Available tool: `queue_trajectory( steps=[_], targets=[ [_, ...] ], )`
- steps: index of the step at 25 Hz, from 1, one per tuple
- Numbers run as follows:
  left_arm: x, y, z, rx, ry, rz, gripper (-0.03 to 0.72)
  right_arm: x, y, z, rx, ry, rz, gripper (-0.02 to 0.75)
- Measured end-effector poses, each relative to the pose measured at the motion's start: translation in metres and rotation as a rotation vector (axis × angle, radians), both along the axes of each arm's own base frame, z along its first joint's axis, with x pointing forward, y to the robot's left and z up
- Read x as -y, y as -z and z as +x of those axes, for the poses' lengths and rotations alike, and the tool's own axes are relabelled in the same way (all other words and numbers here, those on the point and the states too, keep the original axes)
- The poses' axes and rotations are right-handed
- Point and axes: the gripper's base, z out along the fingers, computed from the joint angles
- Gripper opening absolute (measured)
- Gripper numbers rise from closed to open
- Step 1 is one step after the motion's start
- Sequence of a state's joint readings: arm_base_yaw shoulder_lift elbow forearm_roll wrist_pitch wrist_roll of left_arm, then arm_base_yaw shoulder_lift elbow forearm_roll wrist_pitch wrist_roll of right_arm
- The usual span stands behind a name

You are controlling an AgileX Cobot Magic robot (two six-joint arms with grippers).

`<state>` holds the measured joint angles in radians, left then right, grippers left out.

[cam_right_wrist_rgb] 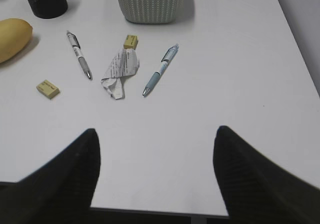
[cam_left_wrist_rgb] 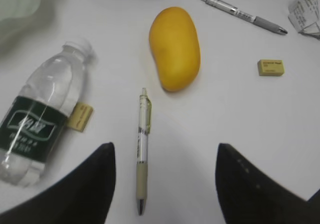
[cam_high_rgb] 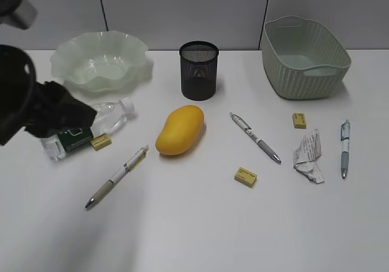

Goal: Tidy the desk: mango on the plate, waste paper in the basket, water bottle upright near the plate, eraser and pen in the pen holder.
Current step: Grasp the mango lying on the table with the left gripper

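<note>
The plate's wavy rim [cam_high_rgb: 135,46] goes up around a hollow. The yellow mango [cam_high_rgb: 180,130] will settle into that hollow and stay cradled when I lower the mango there.
The mango [cam_high_rgb: 180,130] lies mid-desk, and also shows in the left wrist view [cam_left_wrist_rgb: 175,48]. The water bottle [cam_high_rgb: 103,123] lies on its side at the left, in front of the plate [cam_high_rgb: 100,62]. The pen holder [cam_high_rgb: 199,70] and basket [cam_high_rgb: 306,56] stand at the back. The waste paper [cam_high_rgb: 309,155] lies at the right. Three pens lie flat: a beige one [cam_high_rgb: 117,176], a grey one [cam_high_rgb: 255,137] and a blue one [cam_high_rgb: 344,147]. Three yellow erasers [cam_high_rgb: 101,141] [cam_high_rgb: 245,176] [cam_high_rgb: 299,120] lie loose. My left gripper [cam_left_wrist_rgb: 165,156] is open above the beige pen [cam_left_wrist_rgb: 143,149]. My right gripper [cam_right_wrist_rgb: 156,144] is open and empty over the desk's near edge.
The left arm [cam_high_rgb: 42,111] covers part of the bottle's label in the exterior view. A grey panel wall stands behind the desk. The desk's right edge [cam_right_wrist_rgb: 295,49] shows in the right wrist view. The right arm is out of the exterior view.
</note>
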<state>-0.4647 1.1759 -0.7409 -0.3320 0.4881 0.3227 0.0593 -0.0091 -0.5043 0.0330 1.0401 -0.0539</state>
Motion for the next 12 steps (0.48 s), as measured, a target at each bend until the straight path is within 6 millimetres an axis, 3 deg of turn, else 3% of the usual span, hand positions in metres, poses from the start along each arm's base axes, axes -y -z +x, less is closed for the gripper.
queue_trajectory(
  steps=[5,12],
  targets=[
    [0.037,-0.001,0.033,-0.034,0.072,0.021,0.480,0.000,0.000,0.000,0.000,0.000,0.000,0.558],
    [0.088,0.021,0.057,-0.090,0.174,0.104,0.480,0.000,0.000,0.000,0.000,0.000,0.000,0.558]
  ],
)
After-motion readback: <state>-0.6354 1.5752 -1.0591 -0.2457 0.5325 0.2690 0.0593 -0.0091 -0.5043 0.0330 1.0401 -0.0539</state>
